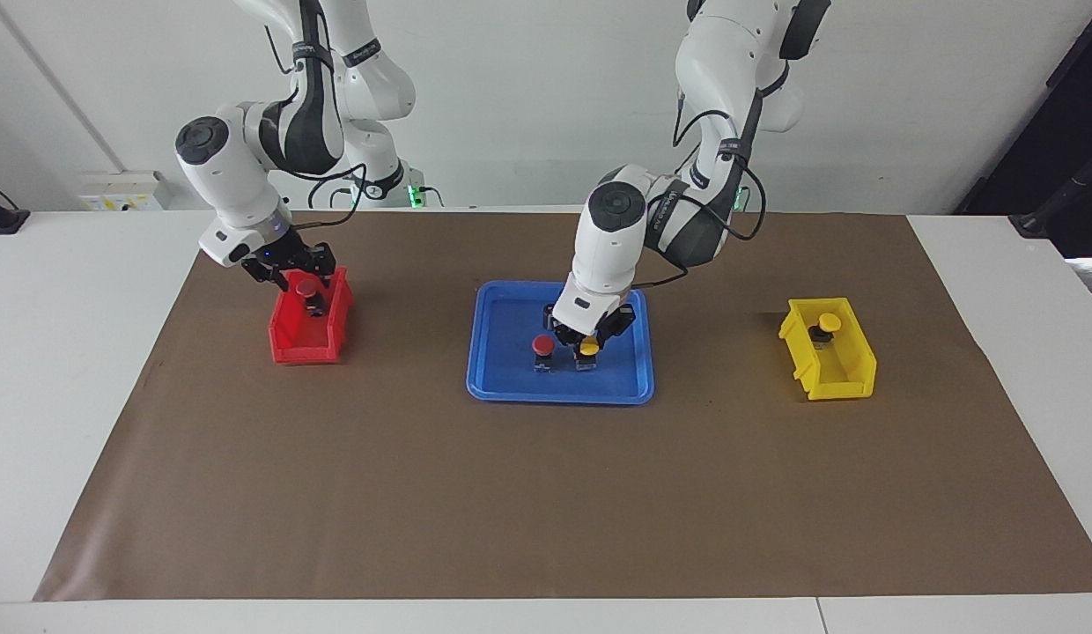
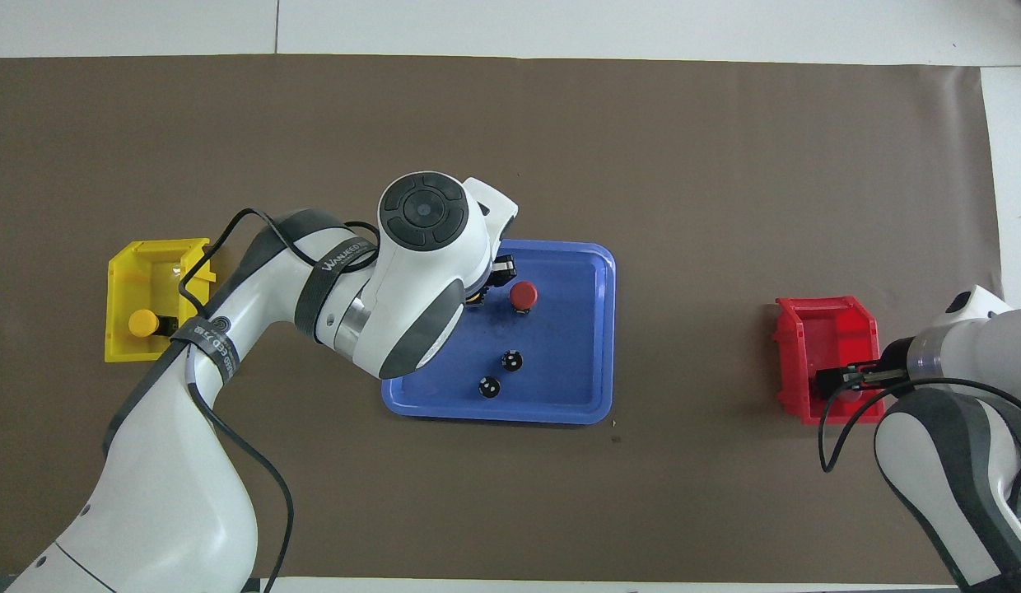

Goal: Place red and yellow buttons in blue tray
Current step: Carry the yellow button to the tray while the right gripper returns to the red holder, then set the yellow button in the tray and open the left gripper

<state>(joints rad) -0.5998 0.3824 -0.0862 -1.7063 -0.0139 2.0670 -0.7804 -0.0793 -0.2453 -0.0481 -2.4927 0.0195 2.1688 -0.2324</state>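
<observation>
The red bin's clear bottom [image 2: 835, 342] shows past my right gripper. I will therefore expect the red bin to be empty when I lift out the second red button.
The blue tray [image 1: 502, 383] [image 2: 593, 329] lies mid-table. One red button [image 1: 542, 344] [image 2: 523, 294] stands in it. My left gripper [image 1: 588, 347] is low inside the tray, shut on a yellow button [image 1: 589, 350] just beside that red one; the overhead view hides this under the arm. A second yellow button [image 1: 828, 322] [image 2: 142, 323] sits in the yellow bin [image 1: 850, 370] [image 2: 148, 268]. My right gripper [image 1: 301, 276] [image 2: 838, 384] is open at the red bin [image 1: 291, 343] [image 2: 827, 325], its fingers either side of a second red button [image 1: 308, 289].
Two capless dark cylinders [image 2: 511, 360] [image 2: 489, 386] stand in the tray, nearer to the robots than the buttons. Brown paper [image 1: 546, 493] covers the table. The yellow bin is toward the left arm's end, the red bin toward the right arm's end.
</observation>
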